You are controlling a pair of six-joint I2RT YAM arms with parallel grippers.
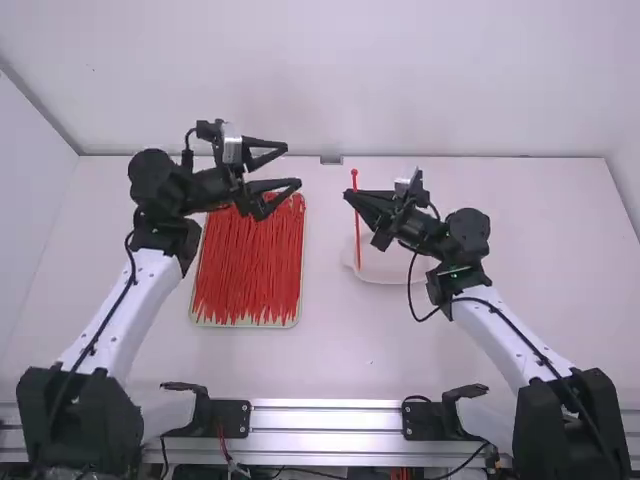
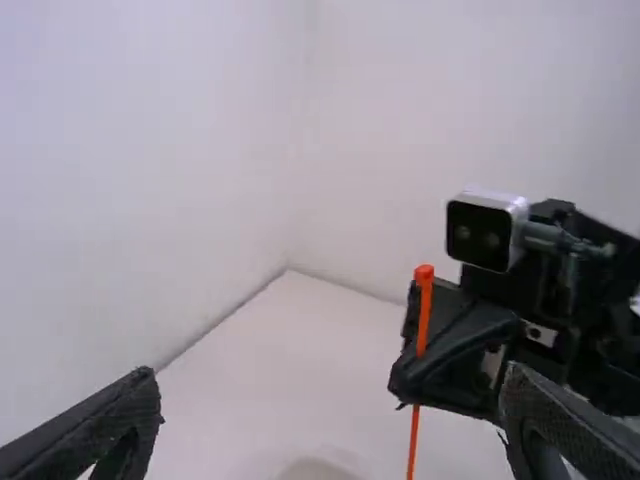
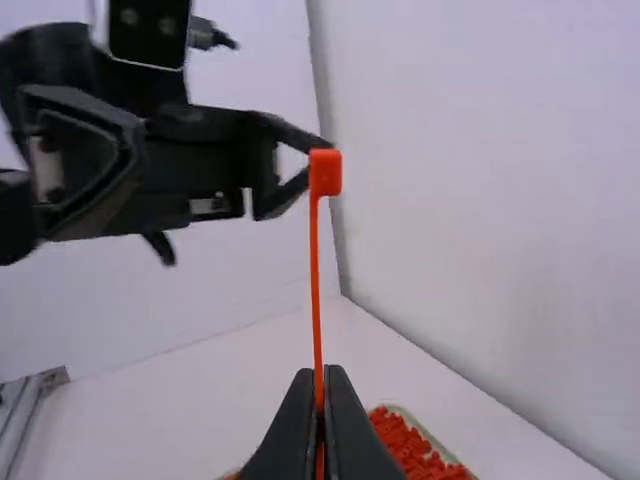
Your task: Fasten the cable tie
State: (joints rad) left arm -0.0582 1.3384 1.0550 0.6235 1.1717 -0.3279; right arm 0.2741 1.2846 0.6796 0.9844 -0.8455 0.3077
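Note:
The strap is long and thin below the square head [image 1: 354, 173]. The cable tie [image 1: 358, 232] will therefore bend into a loop when I pull its tail through.
A single red cable tie [image 1: 356, 215] is held upright in the air above the table, its square head [image 3: 324, 172] on top. My right gripper [image 1: 357, 205] is shut on the tie's strap, its two black fingers [image 3: 300, 425] pressed together around it. In the left wrist view the same tie [image 2: 421, 340] shows in front of the right arm's gripper. My left gripper [image 1: 287, 167] is open, held above the far end of a tray [image 1: 297, 318] of red ties [image 1: 250, 262], pointing toward the held tie with a gap between them. Its fingertips [image 2: 95, 425] stand wide apart.
The flat tray full of red cable ties lies left of the middle. A pale round dish [image 1: 395, 277] sits on the table under the right gripper. White walls close the table at the back and left. Open table lies to the right and front.

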